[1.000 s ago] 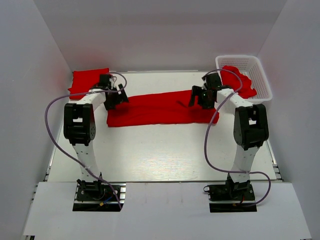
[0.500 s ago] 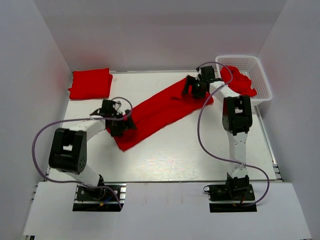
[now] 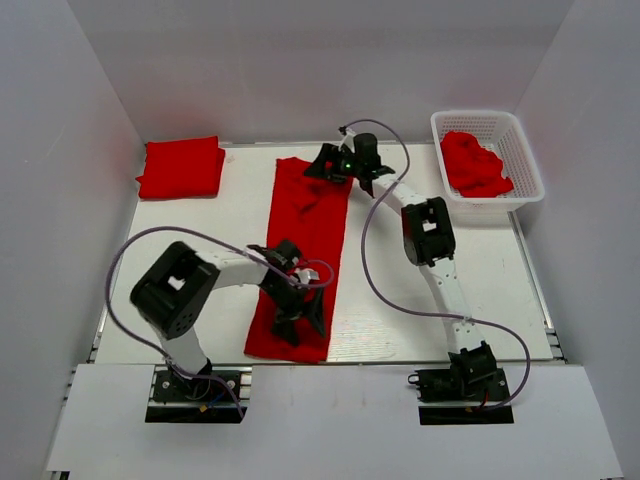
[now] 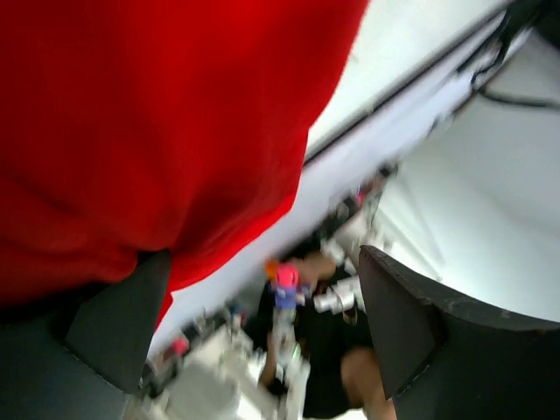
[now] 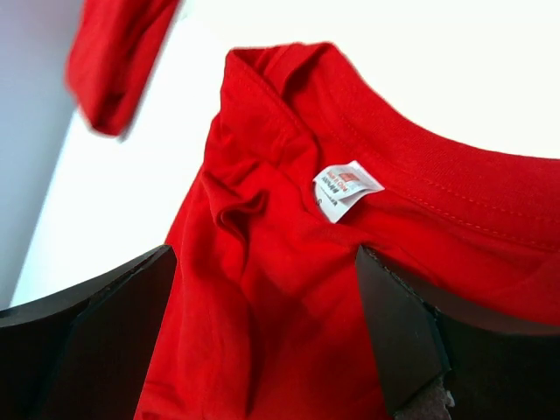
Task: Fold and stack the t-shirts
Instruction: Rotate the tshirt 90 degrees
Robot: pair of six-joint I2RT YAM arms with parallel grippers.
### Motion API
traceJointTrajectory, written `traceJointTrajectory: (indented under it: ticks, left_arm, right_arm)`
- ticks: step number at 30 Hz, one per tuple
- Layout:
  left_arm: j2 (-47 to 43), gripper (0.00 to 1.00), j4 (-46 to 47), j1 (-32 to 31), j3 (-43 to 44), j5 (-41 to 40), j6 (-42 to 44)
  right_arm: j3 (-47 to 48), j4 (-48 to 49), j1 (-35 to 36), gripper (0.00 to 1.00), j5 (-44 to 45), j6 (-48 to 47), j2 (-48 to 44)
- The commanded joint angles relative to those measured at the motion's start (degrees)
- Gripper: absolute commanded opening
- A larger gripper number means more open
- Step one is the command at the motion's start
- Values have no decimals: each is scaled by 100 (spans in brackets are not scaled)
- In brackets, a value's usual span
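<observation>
I see the red t-shirt's near end (image 3: 284,350) at the table's near edge, so my right gripper should pull its collar end (image 3: 302,188) toward the back before folding.
A red t-shirt (image 3: 305,230), folded into a long strip, lies lengthwise down the table from far to near. My left gripper (image 3: 300,318) is over its near end. In the left wrist view the jaws (image 4: 260,262) stand wide apart, with the shirt (image 4: 131,114) lying over the left finger (image 4: 114,324). My right gripper (image 3: 330,165) is over the collar end. In the right wrist view its jaws (image 5: 262,254) stand wide apart above the shirt (image 5: 289,332) and its white label (image 5: 347,188).
A folded red t-shirt (image 3: 180,167) lies at the back left and also shows in the right wrist view (image 5: 114,61). A white lattice basket (image 3: 480,117) at the back right holds crumpled red t-shirts (image 3: 475,165). White walls enclose the table.
The long shirt has swung from lying across the table to lying lengthwise. My left gripper moved toward the near edge, and my right gripper moved left along the back.
</observation>
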Motion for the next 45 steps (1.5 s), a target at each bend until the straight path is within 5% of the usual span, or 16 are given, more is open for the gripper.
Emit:
traceJointTrajectory:
  ticks: [1,6,13,18,24,27,31,34,39,45]
  left_arm:
    - [627,100,-194,-712,229,-14,162]
    - [936,100,-53,-1240,1046,-82,224]
    - [1138,100,-825,-1083,2205,-1136,444]
    - [560,100,-1546,-1082,2743,-2093,505]
    - [-828,100,-1978,-906,2412,-3061,137]
    - [-1690,100,-2284,-696,2269,-4026,-250]
    - [-2087,100,-2778,-170,2646,-6334,-751]
    - [-2087,100,-2253,383,2770,-6893,-752]
    - [-1973,100,-1338,1491,2822,-6799,-331]
    - [-1403,100,-633,2652,2577,-5032,-137]
  right_arm:
    - [70,151,159,90,-121,259,332]
    - [96,273,230,90,-191,286,367]
    - [35,-324,248,90,-245,-285,-26]
    - [-123,-685,230,90,98,-908,-730]
    - [-211,-1219,265,90,221,-1225,-1442]
    - [-360,-1579,248,90,851,-1436,-1838]
    - [-1350,-1731,265,90,1215,-1665,-2662]
    - [-2159,-1950,414,90,1767,-1736,-3226]
    - [-3489,-2222,836,90,2655,-1815,-4079]
    - [-3754,-2671,1547,90,3138,-1692,-4037]
